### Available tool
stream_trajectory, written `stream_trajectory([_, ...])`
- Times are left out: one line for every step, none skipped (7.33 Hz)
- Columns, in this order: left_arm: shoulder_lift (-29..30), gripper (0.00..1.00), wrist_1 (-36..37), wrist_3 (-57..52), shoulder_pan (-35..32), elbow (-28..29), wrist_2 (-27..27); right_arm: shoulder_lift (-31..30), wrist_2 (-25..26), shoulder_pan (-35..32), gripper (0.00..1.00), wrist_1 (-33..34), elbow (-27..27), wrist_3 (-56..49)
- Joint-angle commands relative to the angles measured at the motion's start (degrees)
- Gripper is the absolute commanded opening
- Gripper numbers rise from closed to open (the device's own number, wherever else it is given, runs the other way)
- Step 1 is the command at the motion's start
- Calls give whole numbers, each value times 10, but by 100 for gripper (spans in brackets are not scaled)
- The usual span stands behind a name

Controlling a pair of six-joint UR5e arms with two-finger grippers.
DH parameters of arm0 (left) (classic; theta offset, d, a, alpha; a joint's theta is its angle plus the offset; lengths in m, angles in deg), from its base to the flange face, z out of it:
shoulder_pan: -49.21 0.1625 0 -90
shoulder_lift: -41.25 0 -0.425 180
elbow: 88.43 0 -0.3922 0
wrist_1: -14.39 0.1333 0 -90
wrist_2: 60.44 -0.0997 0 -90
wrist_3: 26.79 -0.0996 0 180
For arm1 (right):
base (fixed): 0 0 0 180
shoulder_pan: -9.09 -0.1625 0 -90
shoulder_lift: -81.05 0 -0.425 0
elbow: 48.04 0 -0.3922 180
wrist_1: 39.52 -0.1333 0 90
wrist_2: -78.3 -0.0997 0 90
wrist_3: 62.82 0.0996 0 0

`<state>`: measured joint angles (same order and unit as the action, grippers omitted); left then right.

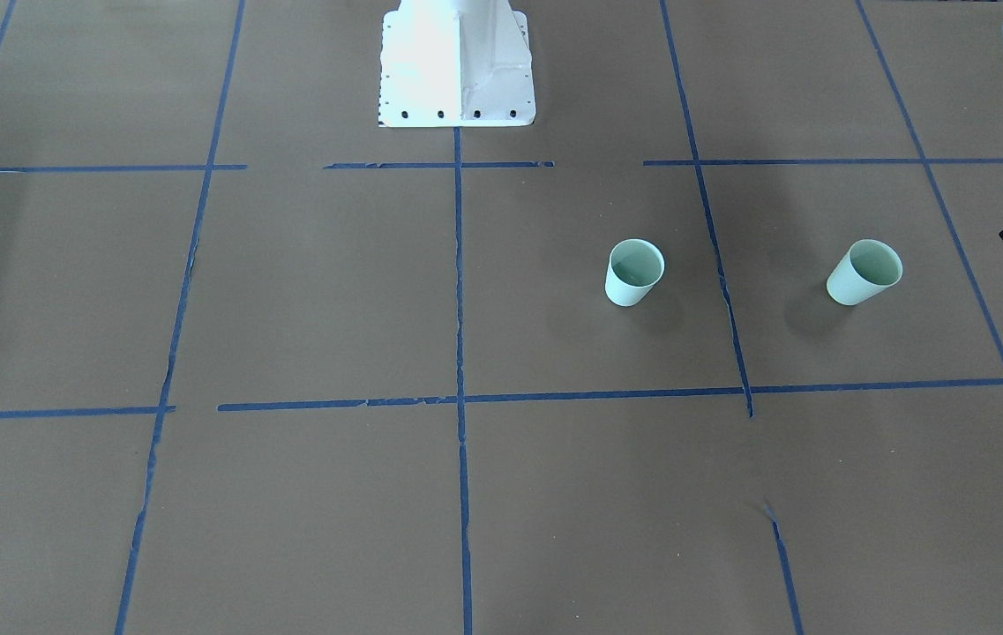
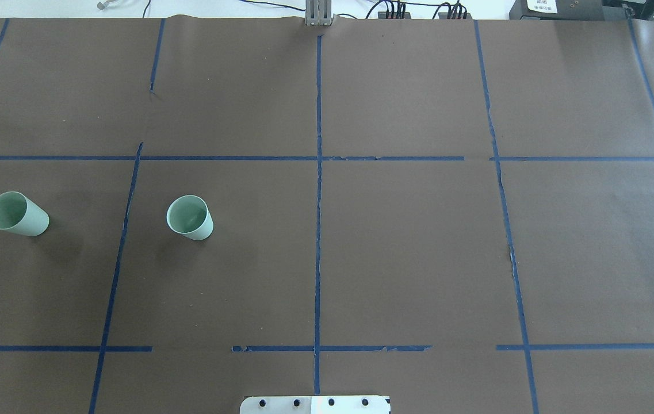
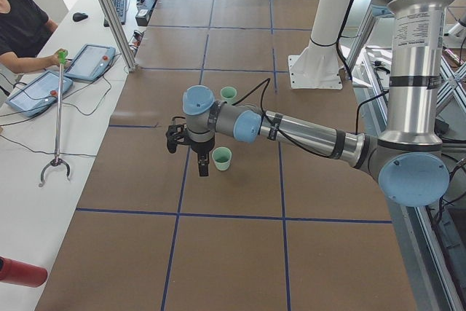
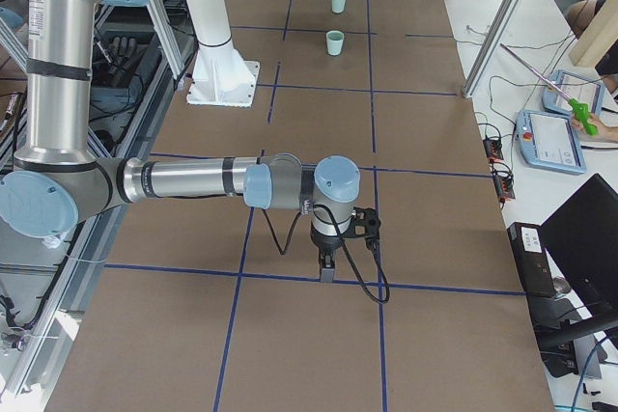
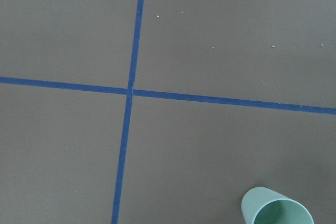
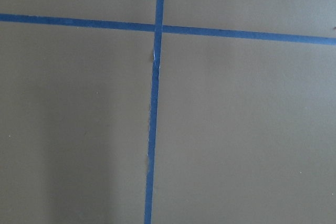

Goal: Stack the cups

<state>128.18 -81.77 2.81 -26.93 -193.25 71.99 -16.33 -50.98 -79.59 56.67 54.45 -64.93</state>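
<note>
My left gripper will lower the cup (image 1: 864, 273) beside it into the other, and since both cups taper downward (image 1: 631, 286), that cup will sink nearly to its rim.
Two pale mint-green cups stand upright and apart on the brown table. One cup (image 2: 189, 217) (image 1: 634, 273) is left of centre. The other cup (image 2: 17, 214) (image 1: 863, 272) is near the table's left end, and it also shows in the left wrist view (image 5: 275, 211). In the exterior left view my left gripper (image 3: 202, 165) hangs above the table just beside that cup (image 3: 221, 158); I cannot tell whether it is open or shut. In the exterior right view my right gripper (image 4: 326, 267) points down over a tape crossing, far from both cups (image 4: 334, 42); I cannot tell its state.
Blue tape lines (image 2: 318, 190) divide the table into squares. The white robot base (image 1: 457, 66) stands at the table's edge. An operator (image 3: 22, 27) with a grabber stick (image 3: 57, 118) and tablets (image 3: 95, 62) sits along the far side. A red can (image 3: 20, 271) lies there too.
</note>
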Motion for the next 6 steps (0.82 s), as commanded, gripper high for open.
stream_trajectory([-41,100,-149,141,76,18,-4,0,0,0,100,1,0,0])
stream_trajectory([-41,100,-201,187,109,45,-6,0,0,0,100,1,0,1])
stream_trajectory([-41,100,-241,216,133,67,-20,0,0,0,100,1,0,0])
stream_trajectory([-39,100,-261,241,155,78,-26,0,0,0,100,0,0,0])
stream_trajectory([-34,100,-262,242,162,87,-26,0,0,0,100,0,0,0])
stream_trajectory([-28,100,-262,242,174,91,-26,0,0,0,100,0,0,0])
